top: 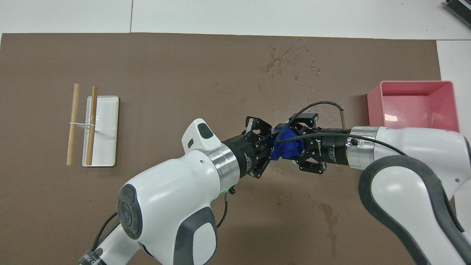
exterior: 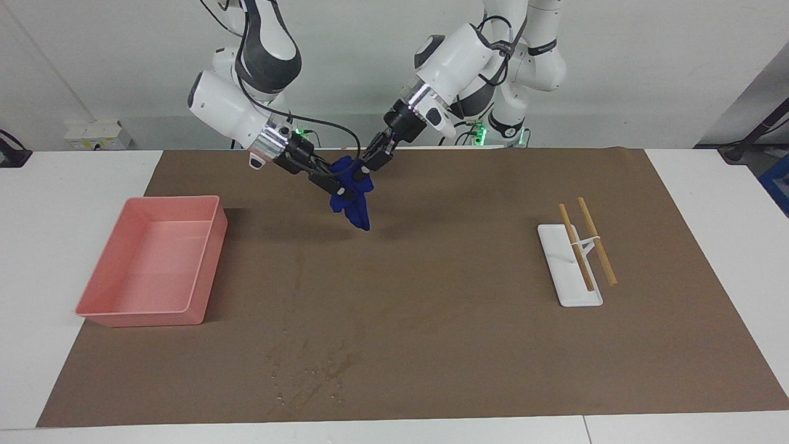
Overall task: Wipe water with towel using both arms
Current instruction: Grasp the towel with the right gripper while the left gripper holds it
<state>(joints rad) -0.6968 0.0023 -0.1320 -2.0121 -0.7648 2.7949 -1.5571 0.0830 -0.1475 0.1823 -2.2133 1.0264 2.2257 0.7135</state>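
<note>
The water [exterior: 325, 378] is toward the pink bin's end and my left gripper is holding the blue towel, so next my right gripper takes the towel [top: 287, 148] to do the wiping.
The blue towel [exterior: 350, 188] [top: 289, 148] hangs in the air over the brown mat, toward the robots' end, with a tail drooping down. My left gripper [exterior: 368, 165] [top: 271, 145] is shut on one side of it. My right gripper [exterior: 336, 185] [top: 298, 147] meets the towel from the pink bin's side, open, with a finger on each side of the cloth. The water [exterior: 311, 377] [top: 285, 62] is a patch of droplets and dark streaks on the mat, farther from the robots than the towel. Fainter wet streaks [top: 328, 218] lie close to the robots.
A pink bin [exterior: 142, 317] [top: 412, 84] stands on the mat at the right arm's end. A white tray [exterior: 558, 271] [top: 108, 147] with two wooden sticks lies toward the left arm's end. The brown mat [exterior: 468, 345] covers most of the white table.
</note>
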